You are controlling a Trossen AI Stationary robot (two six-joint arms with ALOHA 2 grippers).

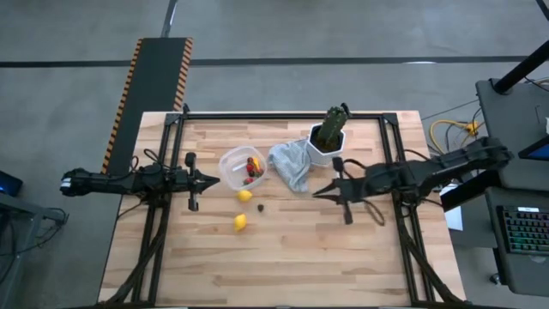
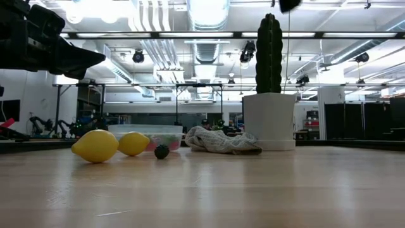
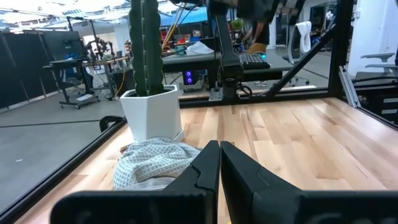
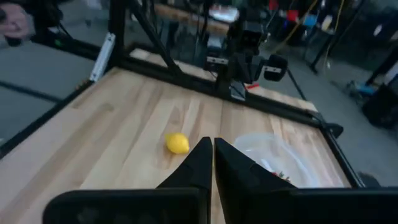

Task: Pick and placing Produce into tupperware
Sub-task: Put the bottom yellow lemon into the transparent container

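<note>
The lemons (image 1: 244,196) are on my left gripper's side. My right gripper should move back while my left gripper takes the lemon farther from the tupperware.
The clear tupperware (image 1: 243,167) stands left of centre with several red pieces (image 1: 252,166) inside. Two yellow lemons (image 1: 244,196) (image 1: 240,222) and a dark brown piece (image 1: 262,206) lie on the wood just in front of it. They also show in the low view: lemons (image 2: 95,145) (image 2: 134,144), dark piece (image 2: 162,151). My left gripper (image 1: 214,180) is shut and empty, just left of the tupperware and above the table (image 2: 101,58). My right gripper (image 1: 316,194) is shut and empty, right of the lemons, and points toward one lemon (image 4: 178,144) and the tupperware (image 4: 273,155).
A crumpled grey cloth (image 1: 290,163) lies right of the tupperware, against a white hexagonal pot (image 1: 328,148) that holds a green cactus (image 2: 269,54). A black frame (image 1: 283,114) runs around the table's far edge and sides. Bare wood (image 1: 283,257) spreads toward the near edge.
</note>
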